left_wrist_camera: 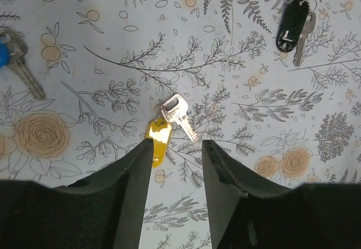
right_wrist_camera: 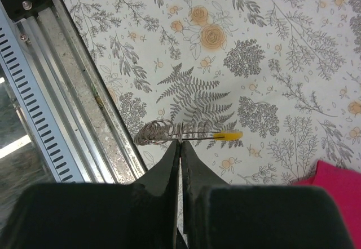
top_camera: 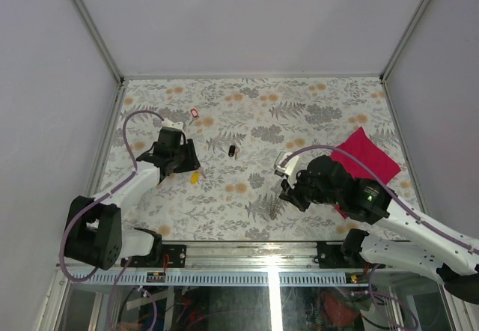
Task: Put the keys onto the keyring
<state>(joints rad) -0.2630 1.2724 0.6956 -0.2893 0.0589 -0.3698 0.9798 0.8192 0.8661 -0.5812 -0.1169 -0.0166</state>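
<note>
My left gripper goes on going down until its open fingers straddle the yellow tag point(top_camera: 194, 177), then close, because they line up with the yellow tag's narrow way point(left_wrist_camera: 159, 139).
A silver key point(left_wrist_camera: 158, 141) with a yellow tag point(left_wrist_camera: 180, 115) lies on the floral table, and also shows in the top view point(top_camera: 194, 177). My left gripper point(left_wrist_camera: 176, 147) is open just above it, its left fingertip at the yellow tag. A key with a black tag point(left_wrist_camera: 290, 18) lies further off, and also shows in the top view point(top_camera: 232, 150). A key with a blue tag point(left_wrist_camera: 12, 54) lies at the left edge. A key with a red tag point(top_camera: 194, 112) lies far back. My right gripper point(right_wrist_camera: 180, 143) is shut on the keyring point(right_wrist_camera: 161, 132), a coiled wire loop with a yellow piece point(right_wrist_camera: 227, 136), near the table's front edge point(top_camera: 275, 207).
A magenta cloth point(top_camera: 367, 155) lies at the right, behind the right arm, and its corner shows in the right wrist view point(right_wrist_camera: 338, 173). The metal front rail point(right_wrist_camera: 62, 108) runs close beside the keyring. Grey walls enclose the table on three sides.
</note>
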